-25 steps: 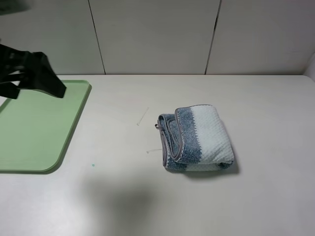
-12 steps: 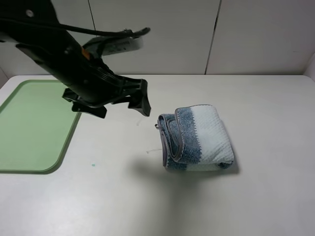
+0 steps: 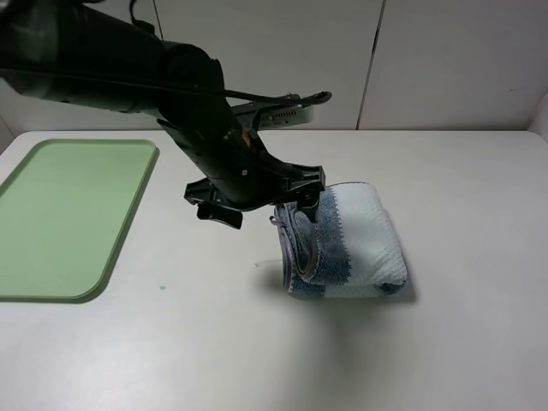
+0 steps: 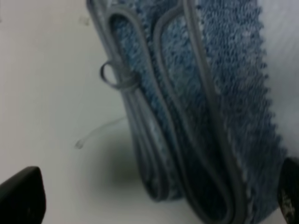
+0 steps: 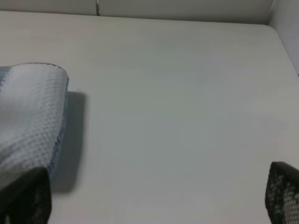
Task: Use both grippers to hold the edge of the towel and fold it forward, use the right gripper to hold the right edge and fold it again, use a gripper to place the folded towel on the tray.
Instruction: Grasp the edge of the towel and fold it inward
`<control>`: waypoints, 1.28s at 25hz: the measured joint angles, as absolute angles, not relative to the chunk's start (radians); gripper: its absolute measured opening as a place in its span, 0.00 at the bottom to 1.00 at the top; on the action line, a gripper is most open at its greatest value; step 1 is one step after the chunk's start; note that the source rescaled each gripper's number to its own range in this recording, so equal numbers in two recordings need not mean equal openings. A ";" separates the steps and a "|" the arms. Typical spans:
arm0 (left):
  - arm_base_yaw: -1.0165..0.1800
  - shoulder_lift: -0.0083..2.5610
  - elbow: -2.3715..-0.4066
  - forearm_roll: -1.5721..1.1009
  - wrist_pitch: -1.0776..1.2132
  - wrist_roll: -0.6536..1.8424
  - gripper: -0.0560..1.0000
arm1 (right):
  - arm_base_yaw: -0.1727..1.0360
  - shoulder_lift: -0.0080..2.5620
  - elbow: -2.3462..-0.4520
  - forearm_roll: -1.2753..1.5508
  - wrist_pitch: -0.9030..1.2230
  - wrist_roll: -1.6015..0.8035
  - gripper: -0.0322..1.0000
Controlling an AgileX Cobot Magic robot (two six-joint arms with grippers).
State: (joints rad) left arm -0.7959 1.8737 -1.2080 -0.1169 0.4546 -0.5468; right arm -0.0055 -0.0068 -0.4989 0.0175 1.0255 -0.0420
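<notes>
Grey hems [image 3: 297, 244] are stacked in loops along the blue-grey stripe, so the towel [image 3: 364, 235] will stay folded and its white part will sag when the robot lifts.
The towel [image 3: 355, 240] lies folded into a thick bundle right of the table's middle, blue-grey stripe to the left, white to the right. Its grey hem [image 4: 205, 93] runs in stacked loops along the left side. My left gripper [image 3: 272, 199] hovers over that left side. In the left wrist view the left gripper [image 4: 154, 200] is open, its black fingertips [image 4: 21, 196] astride the stacked hems and holding nothing. My right gripper [image 5: 154, 196] is open above bare table, with the towel [image 5: 28, 121] off to one side. The light-green tray [image 3: 60, 214] lies flat at the far left.
A loose pale thread [image 3: 267, 262] lies on the white table [image 3: 462, 325] just left of the towel. A small green speck [image 3: 162, 288] sits near the tray's corner. A panelled wall [image 3: 274, 60] backs the table. The right arm does not show in the high view.
My left arm has swept right from above the tray to the towel's left side and come lower. The towel has not moved.
</notes>
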 joint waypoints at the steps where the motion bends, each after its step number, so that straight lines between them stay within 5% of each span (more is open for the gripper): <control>1: -0.801 1.890 -1.224 -0.116 0.454 -0.554 1.00 | -0.005 -0.007 -0.499 0.018 1.025 -0.042 1.00; 32: -0.828 2.208 -1.415 -0.097 0.373 -0.656 1.00 | -0.005 -0.007 -0.499 0.018 1.025 -0.042 1.00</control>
State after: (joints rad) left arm -0.8283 2.2081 -1.4153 -0.0971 0.3730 -0.6564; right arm -0.0055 -0.0068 -0.4989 0.0175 1.0255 -0.0420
